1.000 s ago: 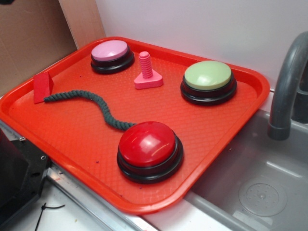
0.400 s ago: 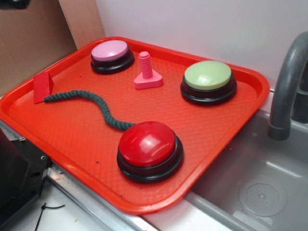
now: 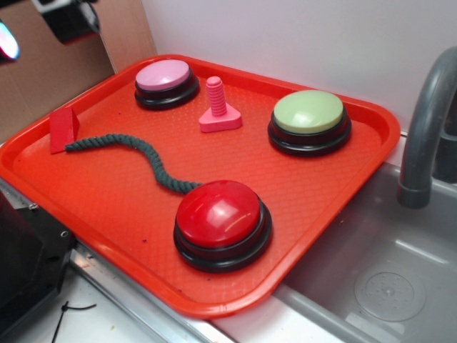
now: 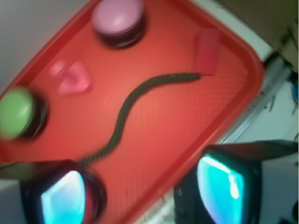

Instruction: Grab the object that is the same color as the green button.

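Observation:
I expect both ends of the dark green twisted rope (image 3: 114, 139) to hang down below my gripper when I pick the rope up by the middle, because it lies in a loose wave (image 3: 155, 162).
The dark green twisted rope (image 3: 143, 153) lies wavy on the red tray (image 3: 321, 186), running from the red wedge to the red button; it also shows in the wrist view (image 4: 135, 100). The pale-green dome button (image 3: 308, 113) sits on its black base at the tray's back right, and blurred at the left of the wrist view (image 4: 16, 113). My gripper (image 3: 39, 32) hovers high above the tray's back left corner, only partly in view and far from the rope. In the wrist view the gripper (image 4: 142, 193) is open and empty, with its jaws wide apart.
A red dome button (image 3: 219, 214) stands at the tray's front, a pink button (image 3: 164, 75) at the back left, a pink bolt (image 3: 218, 107) beside it, and a red wedge (image 3: 64, 128) at the left. A grey sink (image 3: 385, 271) and faucet (image 3: 425, 121) are on the right. Cardboard (image 3: 43, 78) stands behind.
My gripper has come down into the exterior view at the top left; earlier only a sliver showed at the top edge. Nothing on the tray has moved.

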Controlling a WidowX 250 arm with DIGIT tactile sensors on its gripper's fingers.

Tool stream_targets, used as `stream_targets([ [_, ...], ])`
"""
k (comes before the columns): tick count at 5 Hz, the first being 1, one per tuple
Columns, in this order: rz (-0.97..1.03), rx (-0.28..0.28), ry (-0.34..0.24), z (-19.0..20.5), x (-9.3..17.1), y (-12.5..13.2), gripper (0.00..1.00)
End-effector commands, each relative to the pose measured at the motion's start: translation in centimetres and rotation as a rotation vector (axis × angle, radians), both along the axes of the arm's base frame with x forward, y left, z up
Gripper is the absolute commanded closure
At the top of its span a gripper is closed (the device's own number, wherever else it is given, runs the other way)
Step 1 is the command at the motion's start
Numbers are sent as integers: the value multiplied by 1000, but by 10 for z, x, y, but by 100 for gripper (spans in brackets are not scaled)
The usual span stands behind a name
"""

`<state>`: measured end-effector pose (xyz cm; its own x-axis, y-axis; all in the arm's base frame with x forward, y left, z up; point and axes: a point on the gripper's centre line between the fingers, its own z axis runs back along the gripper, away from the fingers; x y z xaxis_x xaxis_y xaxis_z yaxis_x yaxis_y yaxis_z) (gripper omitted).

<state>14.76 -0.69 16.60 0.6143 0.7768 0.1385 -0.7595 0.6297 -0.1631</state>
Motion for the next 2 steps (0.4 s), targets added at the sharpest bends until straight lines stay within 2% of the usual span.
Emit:
stream_targets([
  [1, 327, 80, -11, -53, 28, -8, 0],
  [2, 453, 120, 6, -75, 30, -10, 0],
])
